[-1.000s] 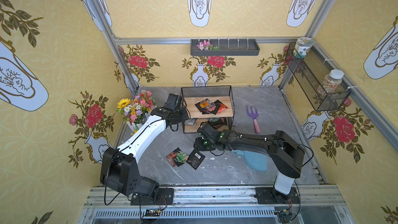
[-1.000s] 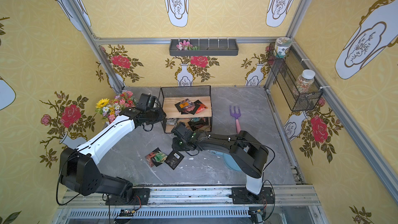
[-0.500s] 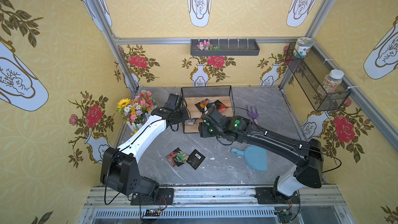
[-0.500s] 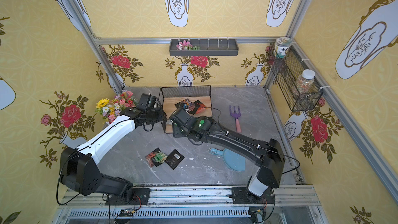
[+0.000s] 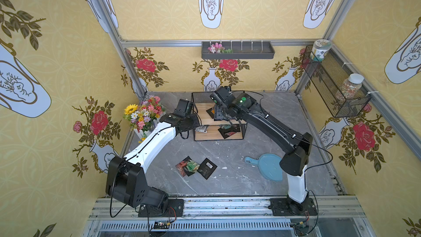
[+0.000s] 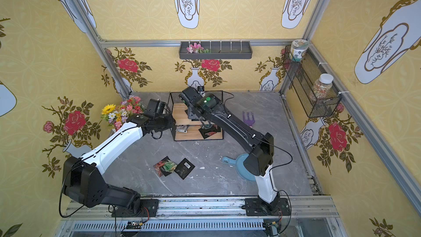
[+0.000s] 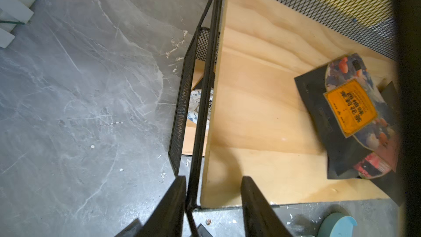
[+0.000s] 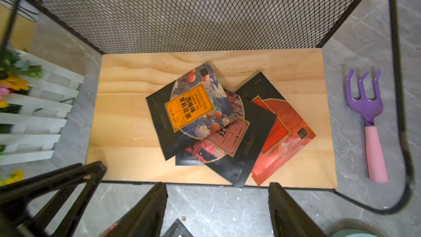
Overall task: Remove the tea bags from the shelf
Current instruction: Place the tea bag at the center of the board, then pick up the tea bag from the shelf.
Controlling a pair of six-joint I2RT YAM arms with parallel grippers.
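Observation:
I can see the orange-labelled tea bag uncovered atop the pile (image 8: 221,125), so my open right gripper should continue going down toward its orange label (image 8: 189,106) and close on that bag only.
The shelf (image 5: 202,112) stands mid-table, its upper board (image 8: 127,110) bearing a pile of overlapping tea bags (image 8: 198,110), black with orange and red prints. More tea bags (image 5: 229,131) lie on the lower board, a whitish one (image 7: 198,103) at its end. Three tea bags (image 5: 196,167) lie on the floor in front. My right gripper (image 8: 216,185) hovers open and empty over the upper board's front edge. My left gripper (image 7: 213,178) is open astride the shelf's corner rail (image 7: 205,87), one finger (image 7: 175,201) against the wire.
A flower bunch in a white picket planter (image 5: 143,115) stands just left of the shelf. A purple garden fork (image 8: 366,110) lies to its right, and a blue scoop (image 5: 266,165) lies near my right arm's base. A mesh basket with jars (image 5: 335,87) hangs on the right wall.
My right arm has risen from the floor beside the dropped tea bags to the shelf's upper board, and its jaws have widened. The left arm has stayed put.

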